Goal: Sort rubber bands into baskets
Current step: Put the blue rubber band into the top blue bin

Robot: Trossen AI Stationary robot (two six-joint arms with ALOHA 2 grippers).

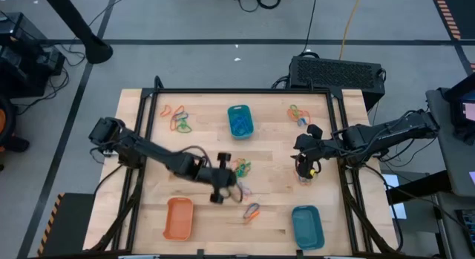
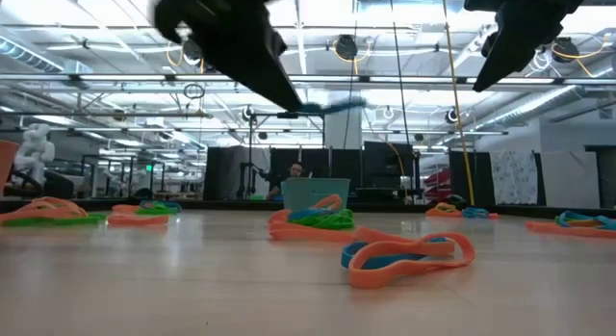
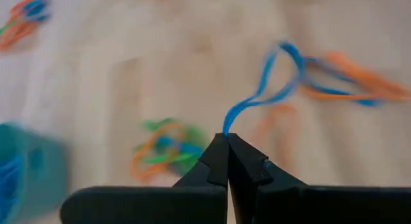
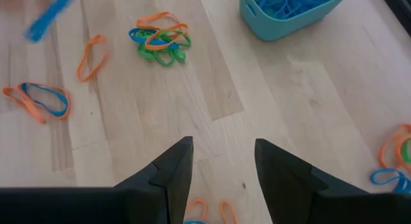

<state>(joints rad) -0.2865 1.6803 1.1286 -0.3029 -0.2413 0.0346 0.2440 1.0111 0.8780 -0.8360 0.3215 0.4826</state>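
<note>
The blue rubber band is raised clear of the heaps, so my left gripper should keep going to the teal basket holding blue bands and let go there.
My left gripper is over the table's middle, shut on a blue rubber band. My right gripper hovers open over a small heap of bands at the right, holding nothing. Loose orange, blue and green rubber bands lie flat in small heaps: far left, far right, middle and near middle. A teal basket holding blue bands stands at the far middle. An orange basket stands near left and a second teal basket near right. My left gripper pinches one end of the blue rubber band between its two fingertips. The fingers slant down toward the table. The band runs on from the tips as a slack loop, and in the low view it shows lifted well clear of the table.
A dark frame runs around the wooden table. A black box sits just behind the far right corner. Open wood lies between the heaps, mostly right of the middle and near the front edge.
</note>
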